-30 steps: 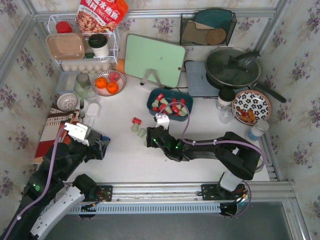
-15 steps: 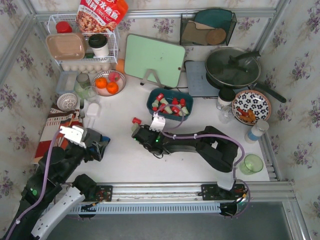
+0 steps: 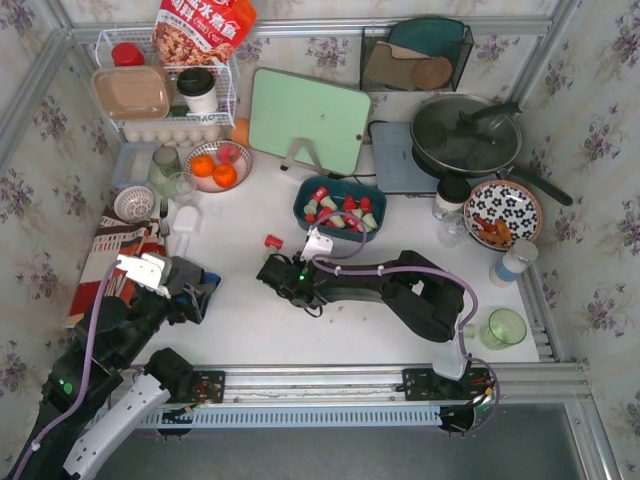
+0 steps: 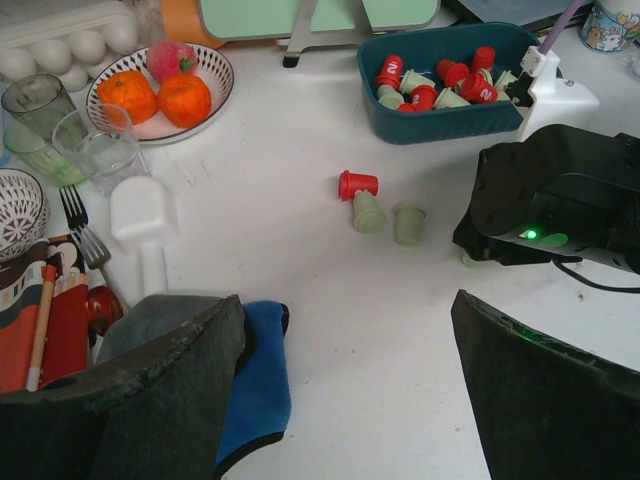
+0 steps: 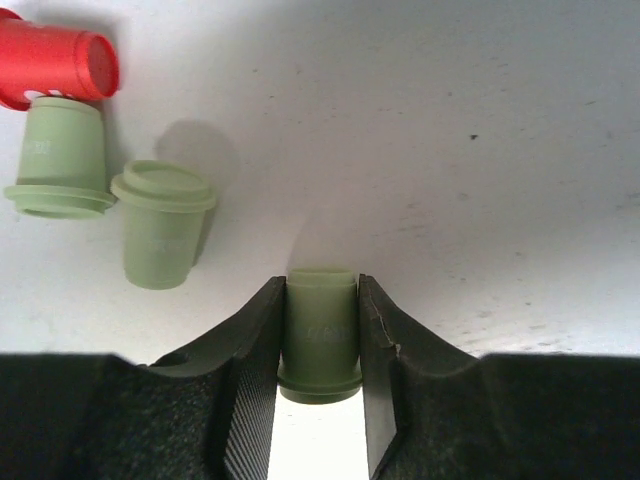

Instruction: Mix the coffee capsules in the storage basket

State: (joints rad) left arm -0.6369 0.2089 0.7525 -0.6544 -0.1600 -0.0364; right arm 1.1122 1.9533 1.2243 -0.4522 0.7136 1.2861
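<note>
Both fingers of the robot's right gripper are square on the pale green capsule's sides (image 5: 320, 335), so the gripper should keep going to the open teal basket (image 3: 340, 208) and let go of the pale green capsule there.
The teal storage basket (image 3: 301, 203) (image 4: 450, 125) stands mid-table with several red and pale green coffee capsules (image 4: 432, 88) inside. Three capsules lie loose on the table in front of it: a red one (image 3: 272, 241) (image 5: 55, 62) and two green ones (image 5: 62, 155) (image 5: 160, 225). My right gripper (image 3: 272, 272) (image 5: 320, 290) is low on the table beside them, shut on a fourth, pale green capsule (image 5: 320, 335), both pads pressed to its sides. My left gripper (image 3: 200, 285) (image 4: 340, 400) hangs open over bare table at the left, holding nothing.
A blue cloth (image 4: 255, 380) lies by the left finger. A fruit plate (image 3: 217, 165), glasses (image 4: 100, 150), a white scoop (image 4: 140, 215) and a fork sit at left. Behind are a green cutting board (image 3: 308, 120) and a pan (image 3: 466, 133); a green cup (image 3: 503, 327) is at right.
The right arm reached left to the loose capsules and its jaws closed on a green one. The left arm drew back slightly to the left.
</note>
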